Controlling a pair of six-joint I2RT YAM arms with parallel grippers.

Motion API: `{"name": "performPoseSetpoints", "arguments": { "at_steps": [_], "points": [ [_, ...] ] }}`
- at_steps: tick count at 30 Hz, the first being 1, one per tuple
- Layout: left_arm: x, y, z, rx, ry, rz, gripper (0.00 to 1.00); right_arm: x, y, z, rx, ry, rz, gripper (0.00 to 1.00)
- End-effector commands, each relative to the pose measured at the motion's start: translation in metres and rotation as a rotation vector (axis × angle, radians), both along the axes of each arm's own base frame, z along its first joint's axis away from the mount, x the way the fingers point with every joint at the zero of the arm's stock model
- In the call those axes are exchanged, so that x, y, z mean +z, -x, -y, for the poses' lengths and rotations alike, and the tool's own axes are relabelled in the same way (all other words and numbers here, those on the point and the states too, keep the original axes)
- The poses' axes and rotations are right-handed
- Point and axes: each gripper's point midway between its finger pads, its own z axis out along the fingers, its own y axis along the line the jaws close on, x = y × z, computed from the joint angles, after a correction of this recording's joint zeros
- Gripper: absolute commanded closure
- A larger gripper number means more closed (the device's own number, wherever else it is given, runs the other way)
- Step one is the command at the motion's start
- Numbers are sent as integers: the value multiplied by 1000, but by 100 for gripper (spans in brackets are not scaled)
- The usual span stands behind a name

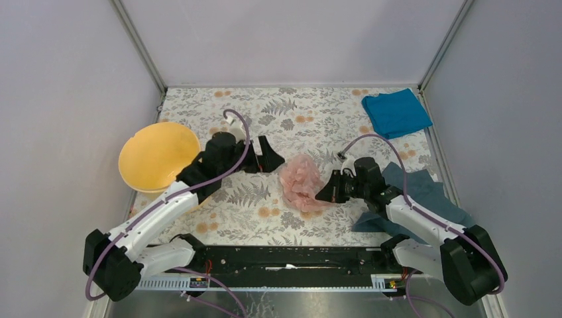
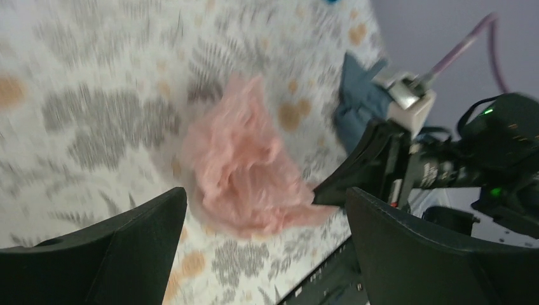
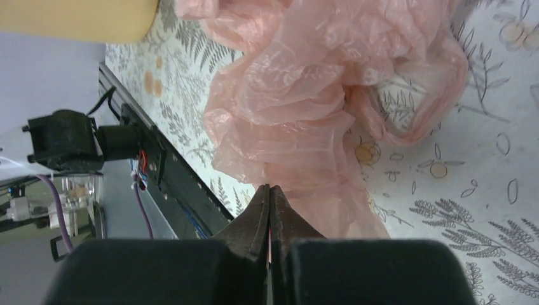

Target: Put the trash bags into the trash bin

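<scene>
I expect the pale-pink trash bag point(image 1: 305, 186) to spread out and trail limply when I lift it with my left gripper, because loose, thin folds point(image 1: 303, 173) run across it.
The pale-pink trash bag point(image 1: 301, 182) lies crumpled on the floral table mid-way between the arms. It also shows in the left wrist view point(image 2: 245, 171) and the right wrist view point(image 3: 318, 82). My right gripper point(image 1: 326, 192) point(image 3: 269, 187) is shut, its tips pinching the bag's right edge low at the table. My left gripper point(image 1: 270, 158) point(image 2: 266, 197) is open and empty, just left of the bag and pointed at it. The yellow-orange trash bin point(image 1: 158, 156) stands at the left, behind the left arm; its wall shows in the right wrist view point(image 3: 76, 19).
A bright blue cloth point(image 1: 395, 111) lies at the back right corner. A grey-blue cloth point(image 1: 417, 192) lies under the right arm and shows in the left wrist view point(image 2: 359, 108). White walls close in the table on three sides.
</scene>
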Motion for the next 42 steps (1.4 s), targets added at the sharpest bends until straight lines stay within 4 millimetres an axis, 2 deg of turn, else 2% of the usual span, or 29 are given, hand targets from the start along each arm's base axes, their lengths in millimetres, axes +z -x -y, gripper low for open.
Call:
{"name": "performPoseSetpoints", "arguments": {
  "at_steps": [1,3,6,10,12,14,16,20,25,27,29,31,32,33,37,40,42],
  "points": [
    [-29,18,16,8,90,-164,2,-5,14,-9,66,-74,11,100],
    [-37,16,27,19,57,-165,5,-14,19,-8,54,-86,2,100],
    [-49,8,47,65,-53,-151,9,-17,21,-8,35,-115,2,100],
    [-52,1,87,88,-204,-97,16,-17,20,-5,11,-116,21,100],
    [-64,5,106,86,-294,-90,18,-17,18,-3,1,-104,37,100],
    [-79,5,119,88,-362,-88,16,-17,17,-1,-2,-90,51,100],
    [-86,4,126,88,-386,-90,9,-18,16,1,-6,-76,63,100],
    [-106,-3,117,143,-470,-100,7,-19,15,6,-18,-49,90,100],
    [-120,-11,99,200,-561,-96,21,-22,15,12,-47,-35,104,100],
    [-124,-14,99,191,-563,-99,37,-23,16,12,-52,-43,99,100],
    [-125,-23,90,220,-567,-107,60,-24,18,11,-48,-52,89,100],
    [-118,-29,83,224,-538,-110,82,-26,21,11,-40,-53,79,100],
    [-108,-35,82,218,-499,-96,94,-27,22,11,-37,-51,74,99],
    [-91,-36,81,201,-453,-69,100,-28,24,11,-30,-48,69,99],
    [-31,-32,75,85,-271,44,100,-19,33,4,39,-92,77,91],
    [9,-13,71,-88,-102,101,100,-3,36,-4,109,-126,101,81],
    [28,6,69,-223,-18,137,100,8,34,-9,133,-144,123,72]
  ]
}}
